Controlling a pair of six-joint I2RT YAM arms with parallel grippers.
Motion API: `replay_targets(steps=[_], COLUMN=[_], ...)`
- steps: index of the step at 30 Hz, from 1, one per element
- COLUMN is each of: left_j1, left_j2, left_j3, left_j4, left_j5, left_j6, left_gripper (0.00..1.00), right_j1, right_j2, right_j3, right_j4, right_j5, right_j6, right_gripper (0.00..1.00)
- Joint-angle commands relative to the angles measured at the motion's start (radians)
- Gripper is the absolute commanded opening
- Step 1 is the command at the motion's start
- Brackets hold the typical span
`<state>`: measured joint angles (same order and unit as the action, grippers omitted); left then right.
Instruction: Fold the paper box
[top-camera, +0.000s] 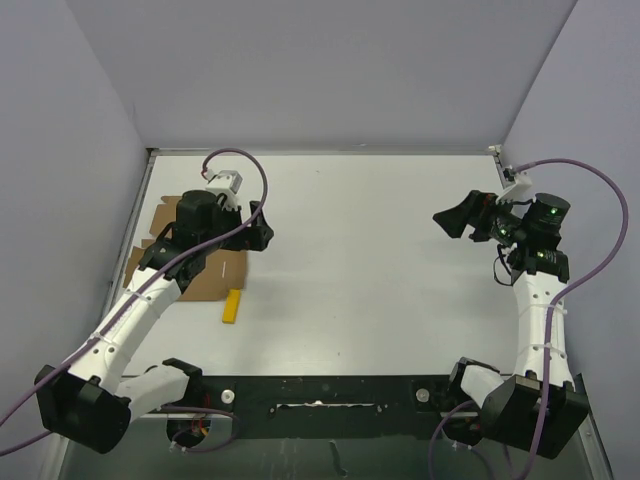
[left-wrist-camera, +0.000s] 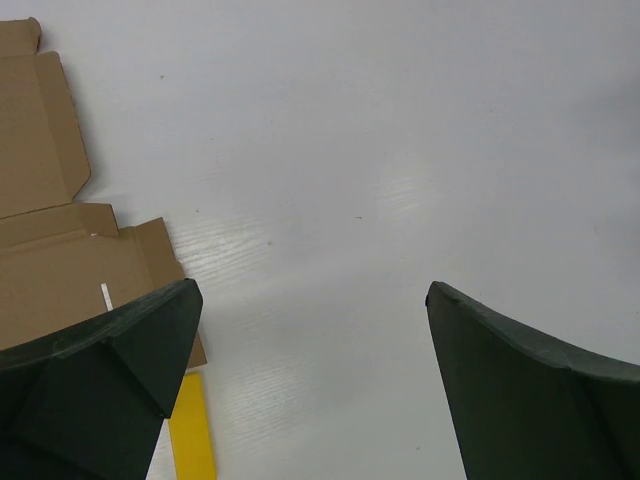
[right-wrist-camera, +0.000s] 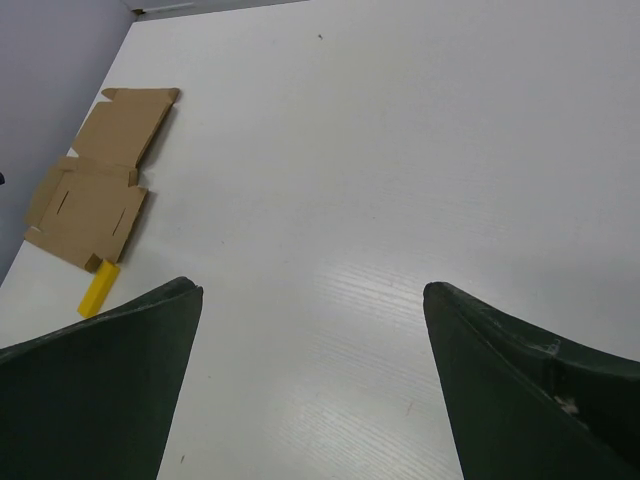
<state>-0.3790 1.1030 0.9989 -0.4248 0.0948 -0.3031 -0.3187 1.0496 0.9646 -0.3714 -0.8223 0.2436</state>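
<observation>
The far panel's side flap (left-wrist-camera: 62, 122) is still off to the left of the gap between my open fingers, so my left gripper should keep going toward the flap's near end (left-wrist-camera: 79, 178) and close there.
The paper box (top-camera: 205, 276) lies flat and unfolded, a brown cardboard sheet at the table's far left, partly hidden under my left arm. It also shows in the left wrist view (left-wrist-camera: 50, 230) and the right wrist view (right-wrist-camera: 95, 195). My left gripper (top-camera: 262, 228) hovers just right of the sheet, open and empty (left-wrist-camera: 310, 300). My right gripper (top-camera: 462, 215) is at the far right, well away from the box, open and empty (right-wrist-camera: 312, 295).
A small yellow bar (top-camera: 232, 306) lies against the sheet's near right corner, seen also in the left wrist view (left-wrist-camera: 192, 430) and the right wrist view (right-wrist-camera: 98, 288). The white table (top-camera: 370, 260) ends at grey walls left, right and behind.
</observation>
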Motion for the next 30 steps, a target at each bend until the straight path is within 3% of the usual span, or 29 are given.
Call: replay_targets(steps=[1,13,18,30], left_j1=[0.019,0.038,0.039,0.043], left_j2=[0.016,0.158,0.244,0.497], left_j3=[0.025,0.126,0.188,0.342], left_j4=[0.035,-0.028,-0.051,-0.097], left_j5=[0.007,-0.081,-0.136,-0.331], left_j6=[0.027,0.02,0.044,0.126], left_gripper=[0.98,0.98,0.98,0.98], right_j1=[0.01,0.04,0.096,0.148], right_j2=[-0.025,-0.039,-0.032,0.069], right_j3=[0.034,-0.038,-0.095,-0.058], right_j4=[0.023,0.103,0.16,0.064], right_j5=[-0.009,-0.078,-0.143,-0.152], right_j6=[-0.003,-0.041,-0.162,-0.233], right_gripper=[0.98,0.98,0.98,0.98])
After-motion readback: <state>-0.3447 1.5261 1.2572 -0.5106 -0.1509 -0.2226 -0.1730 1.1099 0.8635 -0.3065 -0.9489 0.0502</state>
